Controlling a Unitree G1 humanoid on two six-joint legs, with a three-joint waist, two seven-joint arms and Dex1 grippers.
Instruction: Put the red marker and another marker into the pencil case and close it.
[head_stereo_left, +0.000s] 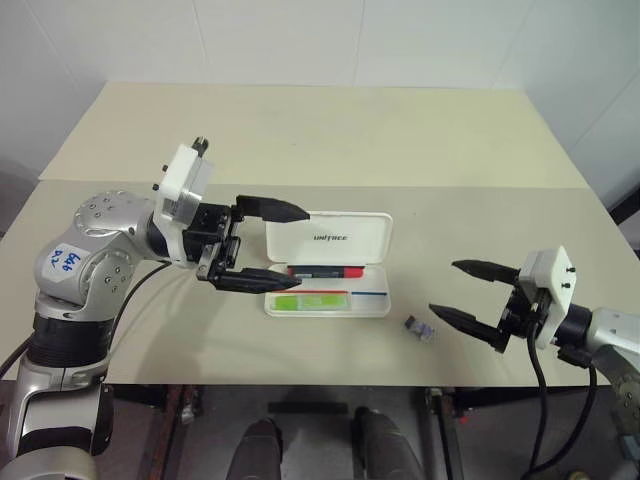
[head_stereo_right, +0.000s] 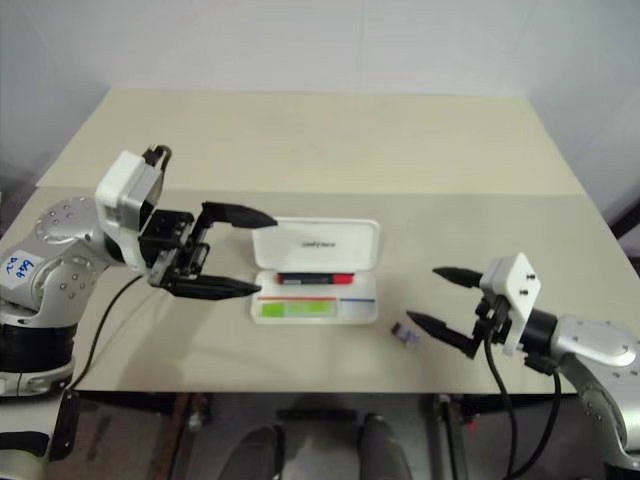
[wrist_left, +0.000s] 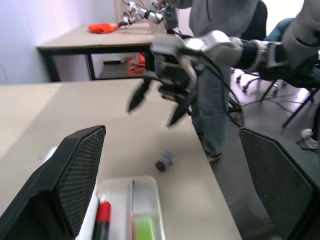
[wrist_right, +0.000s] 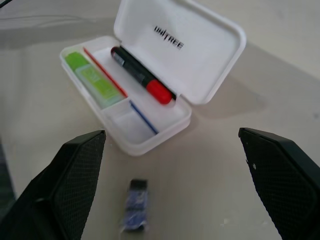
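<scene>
I should use my right gripper to put the small dark blue object in the empty compartment before closing, because the object lies past the pencil case from my left gripper.
The white pencil case lies open in the middle of the table, its lid tilted back. The red marker lies inside along the hinge side. The pale green marker lies in the front compartment at the left. My left gripper hovers open at the case's left end, pointing right. One of its fingers shows before the lid's corner, the other before the tray's front left, and it holds nothing. My right gripper stands open and empty to the right of the case, pointing toward it.
A small dark blue object lies on the table between the case and my right gripper. In the left wrist view a person stands past the table's right edge, with another table behind.
</scene>
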